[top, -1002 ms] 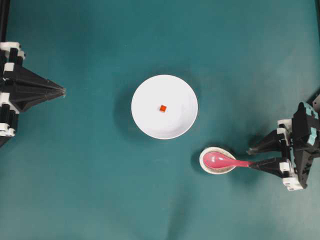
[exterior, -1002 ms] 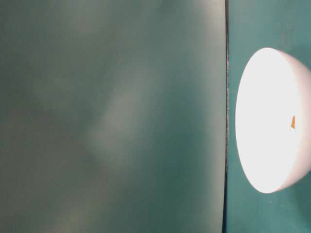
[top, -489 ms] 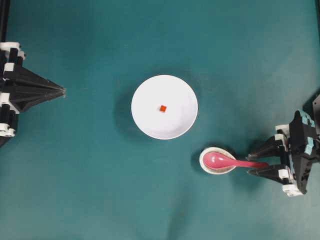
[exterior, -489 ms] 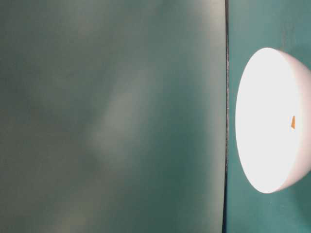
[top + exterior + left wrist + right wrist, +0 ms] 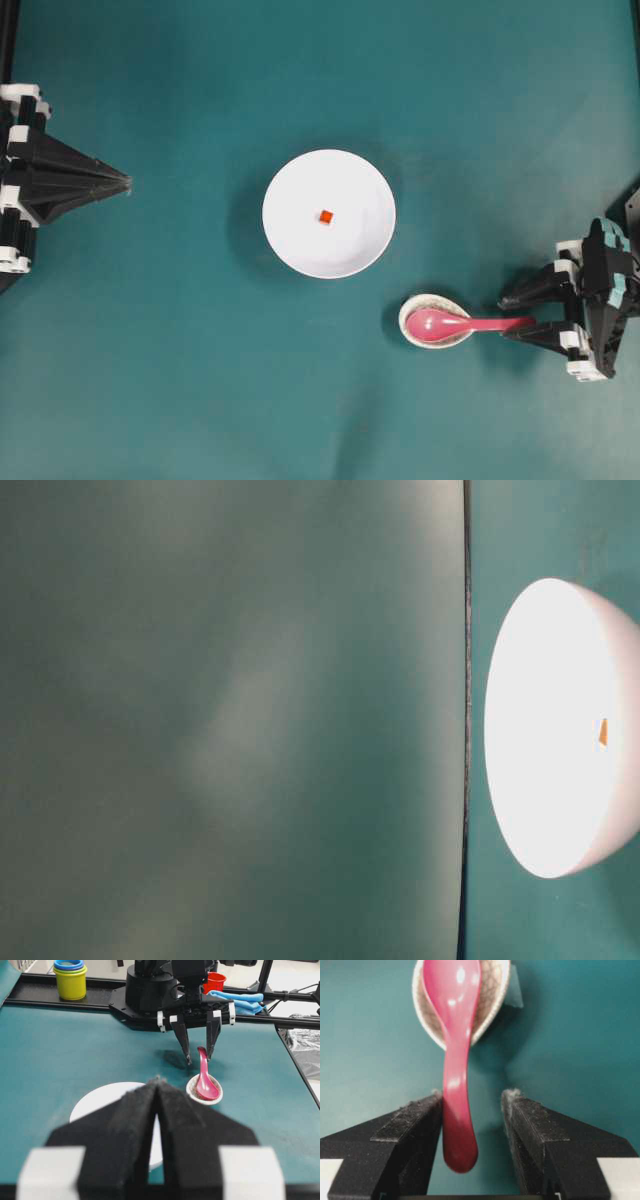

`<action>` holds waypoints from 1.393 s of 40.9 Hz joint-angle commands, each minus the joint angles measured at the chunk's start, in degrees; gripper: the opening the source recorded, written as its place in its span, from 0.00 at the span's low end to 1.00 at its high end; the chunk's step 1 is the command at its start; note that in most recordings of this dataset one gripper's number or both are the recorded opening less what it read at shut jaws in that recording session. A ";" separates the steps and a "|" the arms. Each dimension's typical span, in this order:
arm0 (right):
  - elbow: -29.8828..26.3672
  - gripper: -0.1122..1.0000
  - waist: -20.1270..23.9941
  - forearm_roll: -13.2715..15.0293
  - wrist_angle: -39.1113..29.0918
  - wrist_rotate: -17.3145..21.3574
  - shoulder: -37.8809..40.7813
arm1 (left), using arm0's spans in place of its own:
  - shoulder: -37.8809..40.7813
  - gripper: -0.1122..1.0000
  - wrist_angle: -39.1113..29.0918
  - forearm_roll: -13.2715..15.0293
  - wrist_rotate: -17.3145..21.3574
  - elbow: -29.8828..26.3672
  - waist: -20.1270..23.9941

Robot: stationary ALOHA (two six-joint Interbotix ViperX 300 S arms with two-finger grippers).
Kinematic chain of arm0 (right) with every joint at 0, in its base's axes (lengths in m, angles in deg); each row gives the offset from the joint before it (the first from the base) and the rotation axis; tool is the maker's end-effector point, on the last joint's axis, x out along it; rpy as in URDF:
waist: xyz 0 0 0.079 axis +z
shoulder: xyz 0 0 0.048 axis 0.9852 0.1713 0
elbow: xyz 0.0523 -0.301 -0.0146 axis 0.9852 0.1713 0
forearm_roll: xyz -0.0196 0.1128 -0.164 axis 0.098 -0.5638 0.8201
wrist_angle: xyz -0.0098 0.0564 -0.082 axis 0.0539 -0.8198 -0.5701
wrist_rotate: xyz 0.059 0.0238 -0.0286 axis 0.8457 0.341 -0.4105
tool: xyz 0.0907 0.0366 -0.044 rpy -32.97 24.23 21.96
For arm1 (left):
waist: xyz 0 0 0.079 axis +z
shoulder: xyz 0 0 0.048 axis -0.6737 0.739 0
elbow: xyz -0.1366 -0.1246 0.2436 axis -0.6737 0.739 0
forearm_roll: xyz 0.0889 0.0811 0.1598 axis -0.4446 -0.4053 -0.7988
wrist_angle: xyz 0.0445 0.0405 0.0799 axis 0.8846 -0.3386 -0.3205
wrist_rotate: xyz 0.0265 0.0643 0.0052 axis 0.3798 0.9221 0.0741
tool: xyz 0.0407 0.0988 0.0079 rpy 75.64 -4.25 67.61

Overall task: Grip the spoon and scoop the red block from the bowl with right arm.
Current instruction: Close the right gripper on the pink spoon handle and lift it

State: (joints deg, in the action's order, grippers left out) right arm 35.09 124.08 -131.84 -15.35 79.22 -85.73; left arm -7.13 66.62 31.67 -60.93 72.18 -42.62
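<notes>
The red block point(image 5: 326, 217) will stay in the large white bowl when I lift the pink spoon off the small bowl, because the spoon's hollow head point(image 5: 430, 324) is still empty and away from the block.
The pink spoon point(image 5: 455, 324) lies with its head in a small speckled cream dish point(image 5: 412, 331), handle pointing right. My right gripper point(image 5: 516, 314) is open, and the handle end point(image 5: 457, 1130) sits between its jaws, against the left finger point(image 5: 415, 1125) and apart from the other. The red block point(image 5: 326, 216) rests near the middle of the white bowl point(image 5: 300, 250). My left gripper point(image 5: 126, 183) is shut and empty at the far left, well away from the bowl. The bowl point(image 5: 540, 730) and block point(image 5: 603, 732) also show in the table-level view.
In the left wrist view, yellow stacked cups with a blue ring point(image 5: 70, 980), a red cup point(image 5: 216, 981) and a blue cloth point(image 5: 240, 1000) sit beyond the far table edge behind the right arm's base point(image 5: 150, 990). The mat is teal.
My right gripper has shifted so the spoon handle lies between its open jaws; a second ago its lower finger was in line with the handle tip. The left arm, bowl and block have not moved.
</notes>
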 commanded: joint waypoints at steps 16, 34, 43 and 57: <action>-0.62 0.58 0.18 -0.09 3.52 -2.90 -0.26 | 0.62 0.10 0.18 -0.09 0.00 -1.58 -0.09; -0.70 0.58 0.26 -0.09 3.25 -2.99 -0.18 | 0.62 0.10 0.18 -0.09 0.00 -1.49 -0.09; -0.62 0.52 0.18 0.18 3.16 -3.25 0.00 | 0.62 0.10 0.26 -0.09 0.00 -1.49 -0.09; -0.88 0.38 0.18 1.05 3.08 -4.22 0.00 | 0.62 0.10 0.18 -0.09 0.00 -1.49 -0.09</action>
State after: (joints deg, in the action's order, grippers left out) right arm 35.00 124.08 -130.96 -12.45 75.35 -85.38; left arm -6.95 66.62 31.67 -60.93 72.18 -42.62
